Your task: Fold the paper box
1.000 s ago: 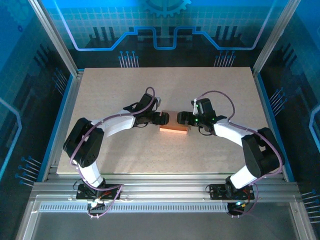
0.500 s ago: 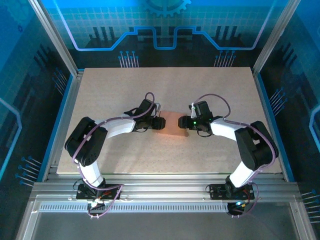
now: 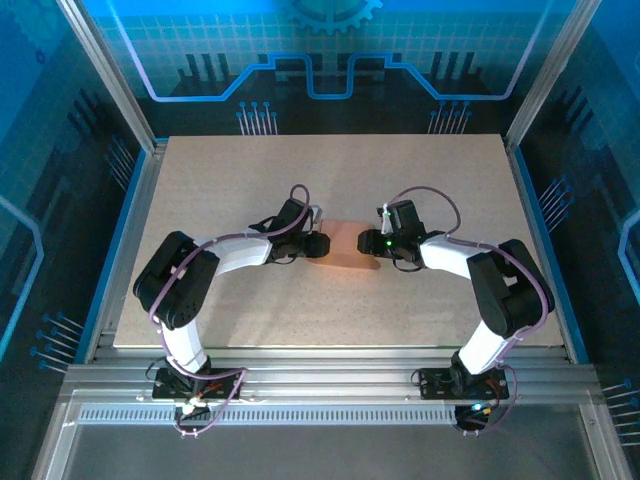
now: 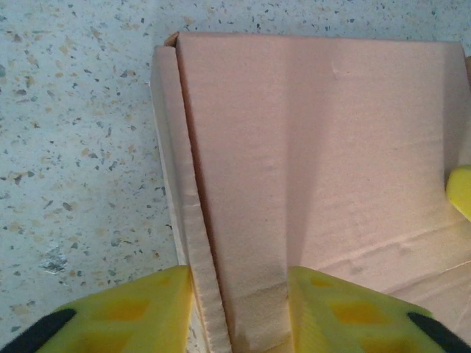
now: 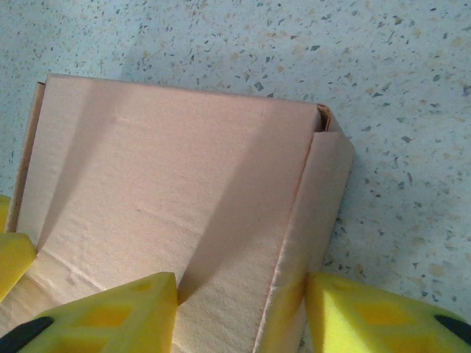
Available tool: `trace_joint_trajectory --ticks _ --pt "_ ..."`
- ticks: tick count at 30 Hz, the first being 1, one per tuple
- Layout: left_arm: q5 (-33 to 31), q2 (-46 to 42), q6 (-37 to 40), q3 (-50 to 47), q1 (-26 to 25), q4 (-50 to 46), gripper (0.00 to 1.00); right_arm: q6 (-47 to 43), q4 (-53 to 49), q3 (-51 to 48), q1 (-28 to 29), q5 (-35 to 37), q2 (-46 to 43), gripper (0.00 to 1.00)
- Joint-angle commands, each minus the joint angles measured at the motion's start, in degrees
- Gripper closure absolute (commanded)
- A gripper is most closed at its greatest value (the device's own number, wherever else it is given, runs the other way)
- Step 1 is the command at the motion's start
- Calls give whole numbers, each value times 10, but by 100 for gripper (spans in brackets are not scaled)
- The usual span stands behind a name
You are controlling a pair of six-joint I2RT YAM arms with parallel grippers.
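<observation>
Next, my left gripper moves left and squeezes the outside of the box's side (image 4: 166, 158) toward the top panel, because a gap (image 4: 193, 156) is between the box's side and the top panel.
The paper box (image 3: 345, 246) is salmon-orange cardboard lying mid-table between my two grippers. My left gripper (image 3: 321, 246) meets its left end and my right gripper (image 3: 369, 244) its right end. In the left wrist view, the yellow fingers (image 4: 140, 312) stand on both sides of a folded side wall of the box (image 4: 316, 147); the left gripper (image 4: 239, 312) is partly open around it. In the right wrist view, the right gripper (image 5: 241, 312) is open over the box's edge, one finger over the top panel and the other by the side flap (image 5: 324, 191).
The speckled table (image 3: 250, 180) lies open all round the box. Aluminium frame rails (image 3: 320, 380) run along the near edge and posts stand at the back corners. The opposite gripper's yellow fingertip (image 4: 460, 193) peeks in at the box's far end.
Both grippers have moved slightly apart toward the box's ends and their jaws are still open. The box has stayed about where it was on the table, its lid now pressed down.
</observation>
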Motion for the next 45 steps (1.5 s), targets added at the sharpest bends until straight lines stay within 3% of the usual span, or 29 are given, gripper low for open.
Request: trace_joint_trajectory --ticks 1,7,14,24,34,45 --pt "28 -2 -13 -14 1 -3 54 -2 -23 15 -6 -7 -2 44" --pt "76 -44 -25 -1 30 15 44 35 12 -9 -29 -21 -38 27" --pt "73 -36 -1 40 50 -20 37 87 61 -44 -71 -78 -49 22" --pt "91 2 -7 31 66 -5 56 114 102 -60 -90 -128 -20 23" --pt "158 44 -48 16 82 43 58 120 114 -51 -90 -151 3 23" --pt "192 56 -69 -14 102 82 69 131 140 -45 -89 -183 31 23"
